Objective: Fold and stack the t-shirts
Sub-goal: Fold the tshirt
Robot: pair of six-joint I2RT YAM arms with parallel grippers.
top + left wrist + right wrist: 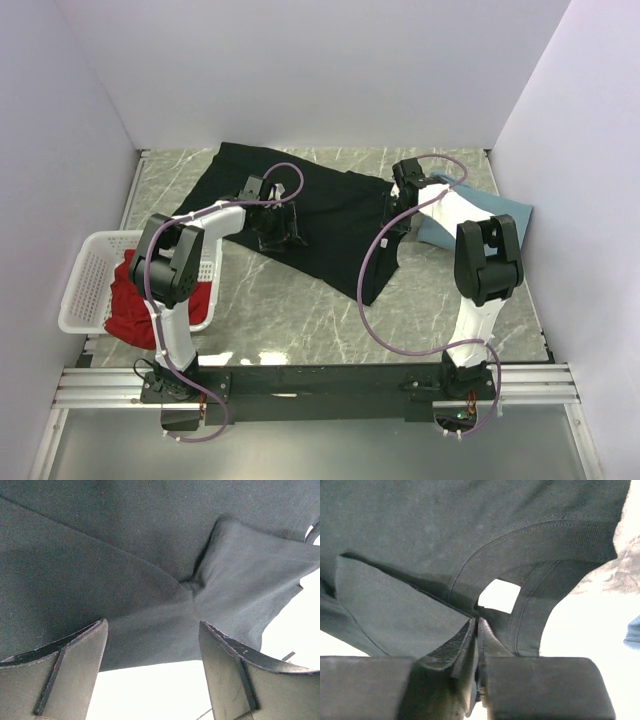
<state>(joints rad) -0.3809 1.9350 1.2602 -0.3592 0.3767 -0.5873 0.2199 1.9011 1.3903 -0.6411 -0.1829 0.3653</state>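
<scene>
Next, my left gripper goes to the t-shirt's hem while my right gripper pulls the t-shirt's collar toward the front, because the black t-shirt lies against the back wall.
The large black t-shirt lies spread across the middle and back of the table. My left gripper hovers over its left part, open and empty; in the left wrist view the gripper has its fingers wide apart above a creased fold of the black cloth. My right gripper is shut on the shirt's right edge, which hangs down from it. In the right wrist view the gripper pinches black cloth beside the collar seam. The red t-shirt lies in the basket. The dusty-blue t-shirt lies at the right.
The white latticed basket stands at the table's left edge. Walls close in the left, back and right sides. A corner of the blue shirt shows at the right of the right wrist view.
</scene>
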